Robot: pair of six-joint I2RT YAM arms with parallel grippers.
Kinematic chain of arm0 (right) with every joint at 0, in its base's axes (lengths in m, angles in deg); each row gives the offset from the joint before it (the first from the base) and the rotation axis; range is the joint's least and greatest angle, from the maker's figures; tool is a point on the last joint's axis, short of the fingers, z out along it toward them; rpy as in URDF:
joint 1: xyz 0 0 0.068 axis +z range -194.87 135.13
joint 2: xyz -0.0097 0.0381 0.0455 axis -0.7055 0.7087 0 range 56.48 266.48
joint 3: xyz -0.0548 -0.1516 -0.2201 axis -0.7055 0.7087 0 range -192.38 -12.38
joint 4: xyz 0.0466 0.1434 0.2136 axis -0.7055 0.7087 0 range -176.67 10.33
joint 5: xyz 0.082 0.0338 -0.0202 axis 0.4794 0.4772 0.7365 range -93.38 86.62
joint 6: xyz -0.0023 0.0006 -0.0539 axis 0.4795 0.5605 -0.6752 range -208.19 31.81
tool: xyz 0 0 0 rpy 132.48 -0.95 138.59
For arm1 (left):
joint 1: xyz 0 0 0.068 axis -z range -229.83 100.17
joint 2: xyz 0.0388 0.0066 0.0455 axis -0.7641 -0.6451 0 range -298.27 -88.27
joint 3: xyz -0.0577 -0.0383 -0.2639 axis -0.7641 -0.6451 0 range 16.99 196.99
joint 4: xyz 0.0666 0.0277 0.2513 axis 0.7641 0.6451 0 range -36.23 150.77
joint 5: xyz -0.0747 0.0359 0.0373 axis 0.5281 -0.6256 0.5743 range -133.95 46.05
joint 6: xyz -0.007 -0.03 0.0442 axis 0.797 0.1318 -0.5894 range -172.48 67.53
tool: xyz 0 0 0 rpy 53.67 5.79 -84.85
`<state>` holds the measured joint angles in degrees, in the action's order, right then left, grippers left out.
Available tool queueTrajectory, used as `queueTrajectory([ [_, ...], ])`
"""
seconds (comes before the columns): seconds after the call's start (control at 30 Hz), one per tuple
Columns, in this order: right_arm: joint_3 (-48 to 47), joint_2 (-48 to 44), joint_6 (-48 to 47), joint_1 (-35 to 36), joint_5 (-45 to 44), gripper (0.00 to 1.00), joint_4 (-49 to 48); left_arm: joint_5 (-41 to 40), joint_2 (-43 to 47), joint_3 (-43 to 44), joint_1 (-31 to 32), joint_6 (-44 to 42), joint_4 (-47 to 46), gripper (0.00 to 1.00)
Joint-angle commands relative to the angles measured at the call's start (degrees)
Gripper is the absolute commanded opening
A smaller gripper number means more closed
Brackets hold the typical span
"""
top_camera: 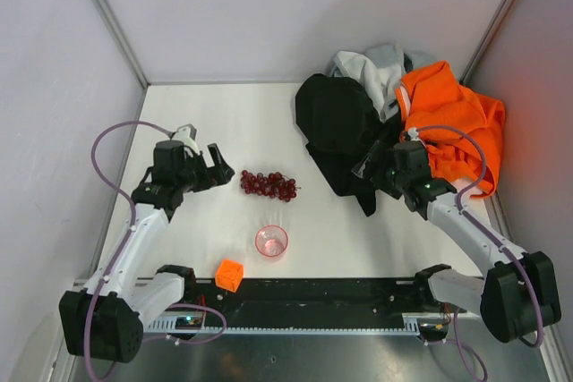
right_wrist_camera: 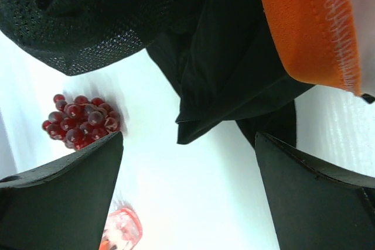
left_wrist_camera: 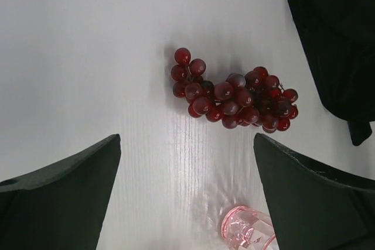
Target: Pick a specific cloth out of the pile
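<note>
The garment's mesh (right_wrist_camera: 102, 21) bulges free above the smooth flap, so the robot's right gripper keeps going toward the black garment (top_camera: 354, 136) until its open fingers close on a fold.
The pile sits at the back right: a large black garment (top_camera: 336, 114), a bright orange one (top_camera: 452, 123) and pale grey ones (top_camera: 372, 64). Black fabric trails forward from it. In the right wrist view I see black mesh (right_wrist_camera: 76, 21), a smooth black hemmed flap (right_wrist_camera: 222, 86) and orange cloth (right_wrist_camera: 304, 21). I cannot single out the small black cloth among the black fabric. My right gripper (top_camera: 372, 172) (right_wrist_camera: 187, 144) is open and empty, just over the flap's near edge. My left gripper (top_camera: 215, 169) (left_wrist_camera: 187, 144) is open and empty, left of the grapes.
A bunch of red grapes (top_camera: 267, 184) (left_wrist_camera: 234, 98) lies mid-table. A clear pink cup (top_camera: 271, 241) (left_wrist_camera: 246, 229) stands nearer. An orange cube (top_camera: 229, 274) sits at the front edge. White walls close the table on the left, back and right.
</note>
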<state>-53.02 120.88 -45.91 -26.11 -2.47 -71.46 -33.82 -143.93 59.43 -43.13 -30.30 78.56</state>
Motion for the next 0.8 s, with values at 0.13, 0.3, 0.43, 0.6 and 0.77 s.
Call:
queueTrajectory([
  [0.13, 0.56, 3.56, 4.9, -0.53, 5.91, 0.99, -13.36, -4.65, -1.86, 2.87, -0.43, -0.66, 1.56, 1.0],
  [0.3, 0.56, 5.8, 5.53, -0.33, 6.6, 0.99, -20.73, -6.52, -2.93, 3.25, -0.42, -0.83, 2.55, 1.0],
  [0.43, 0.5, 9.45, 5.72, -0.6, 9.4, 0.99, -27.44, -6.83, -3.34, 3.23, -0.46, -0.46, 2.92, 1.0],
  [0.6, -1.66, 13.42, 6.1, -0.21, 11.55, 0.99, -32.99, -7.17, -4.7, 3.75, -0.44, -0.82, 3.19, 1.0],
  [0.77, -7.26, 18.86, 7.34, -0.81, 10.69, 0.99, -30.55, -7.11, -6.04, 4.13, -0.44, -0.55, 3.59, 1.0],
])
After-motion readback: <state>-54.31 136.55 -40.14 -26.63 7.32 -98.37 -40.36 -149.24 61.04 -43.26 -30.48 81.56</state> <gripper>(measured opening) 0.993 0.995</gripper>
